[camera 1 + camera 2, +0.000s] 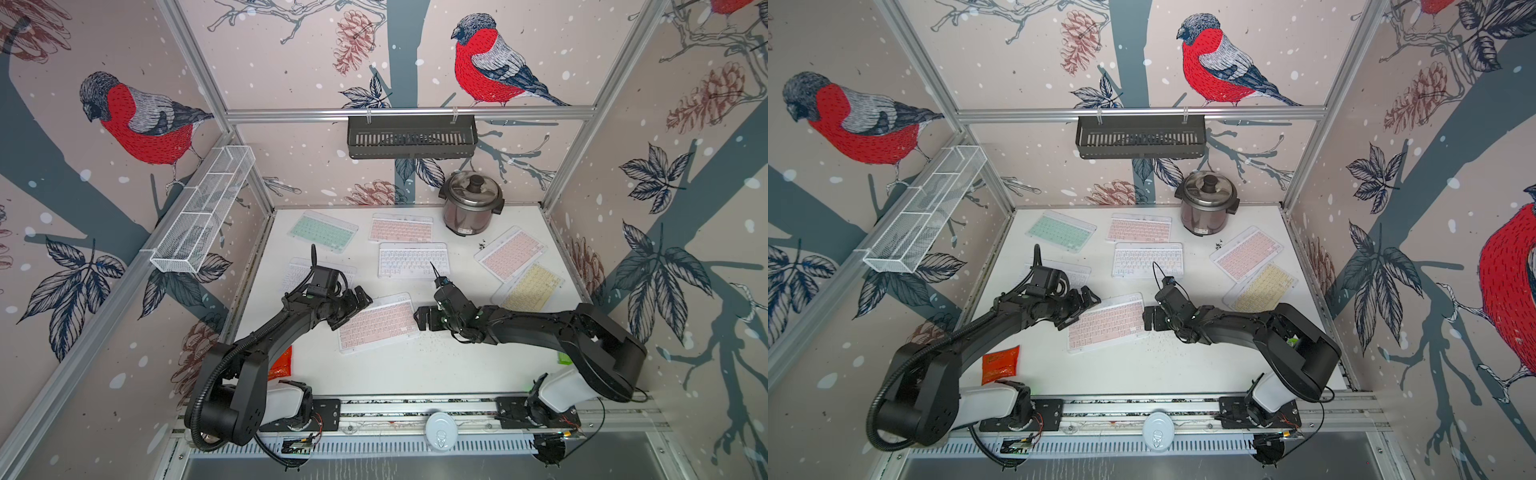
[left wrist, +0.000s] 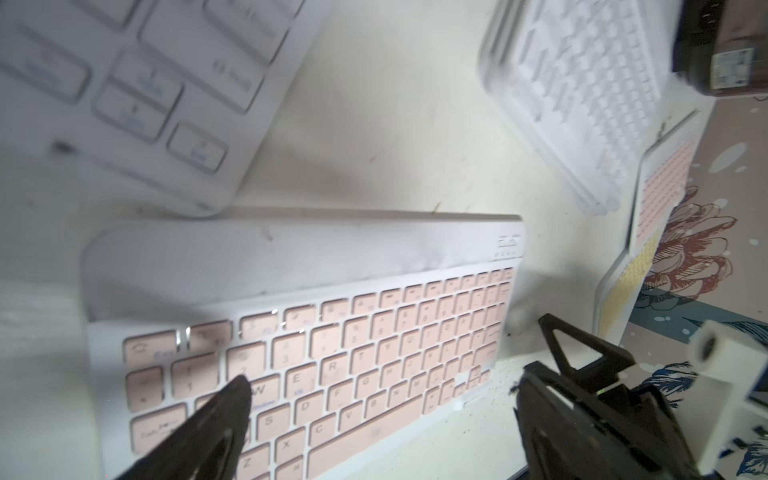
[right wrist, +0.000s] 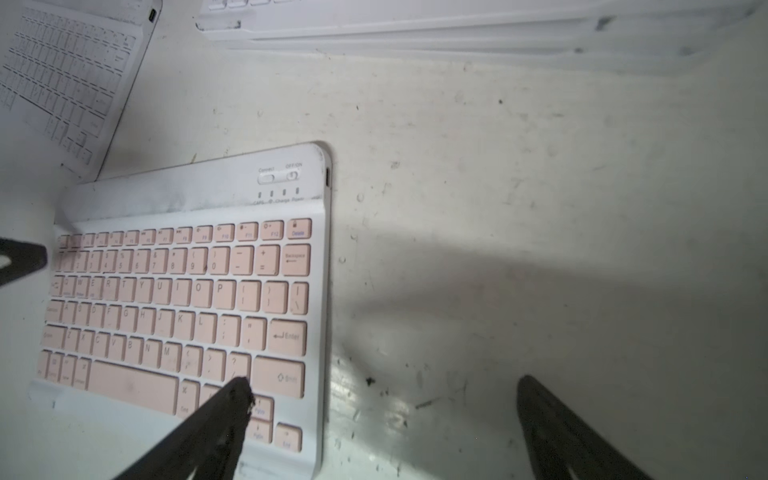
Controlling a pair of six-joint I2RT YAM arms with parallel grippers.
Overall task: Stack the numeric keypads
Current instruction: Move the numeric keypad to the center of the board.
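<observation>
The central pink keypad (image 1: 377,324) sits slanted, to one side of the white keypad behind it, so my left gripper should push its near end (image 1: 344,339) until they align.
Several compact keyboards lie on the white table (image 1: 399,374), the right-hand pink and yellow ones touching. These are a mint one (image 1: 323,230), a pink one (image 1: 401,227), a white one (image 1: 413,259), a pink one (image 1: 511,253) and a yellow one (image 1: 532,286). Another white one (image 1: 297,272) lies partly under my left arm. The central pink keyboard (image 1: 378,322) (image 1: 1106,322) sits between both grippers. My left gripper (image 1: 351,311) (image 2: 384,378) is open at its left end, one finger over the keys. My right gripper (image 1: 422,318) (image 3: 385,386) is open at its right end, straddling the edge.
A steel rice cooker (image 1: 471,203) stands at the back right. A black basket (image 1: 411,137) hangs on the rear rail and a white wire basket (image 1: 203,208) on the left wall. A red packet (image 1: 1000,363) lies front left, a green one (image 1: 563,357) behind my right arm.
</observation>
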